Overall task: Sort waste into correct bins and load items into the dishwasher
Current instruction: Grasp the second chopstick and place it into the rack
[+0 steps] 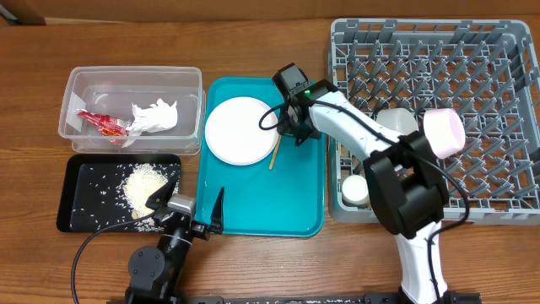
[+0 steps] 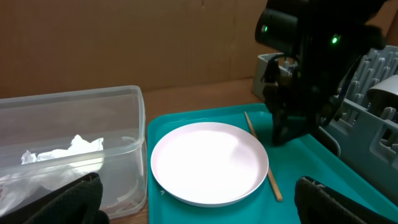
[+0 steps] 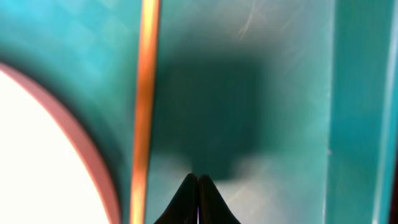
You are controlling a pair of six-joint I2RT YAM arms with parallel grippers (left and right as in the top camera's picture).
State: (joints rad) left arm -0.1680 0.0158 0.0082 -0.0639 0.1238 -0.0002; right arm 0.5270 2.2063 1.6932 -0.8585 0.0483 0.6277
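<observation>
My right gripper needs to open, move over and straddle the chopstick [image 1: 276,150] before it closes, because it is shut above the tray's bottom beside the wooden chopstick.
The round plate [image 1: 240,129] and one wooden chopstick [image 1: 275,152] lie on the teal tray [image 1: 278,211]. My right gripper [image 1: 297,135] is shut and empty, tips down just above the tray floor right of the chopstick [image 3: 144,106]; its tips [image 3: 198,186] touch each other. My left gripper [image 1: 190,207] is open and empty at the tray's front left, facing the plate [image 2: 208,162]. The red wrapper [image 1: 103,123] and tissue [image 1: 156,116] lie in the clear tub [image 1: 84,80]. Rice [image 1: 143,181] lies on the black tray [image 1: 76,211]. The second chopstick is not visible.
The grey dish rack [image 1: 489,67] stands at the right, holding the pink bowl [image 1: 445,131], a white cup [image 1: 354,187] and a pale bowl [image 1: 396,118] partly hidden by my right arm. The rack's edge borders the teal tray's right side.
</observation>
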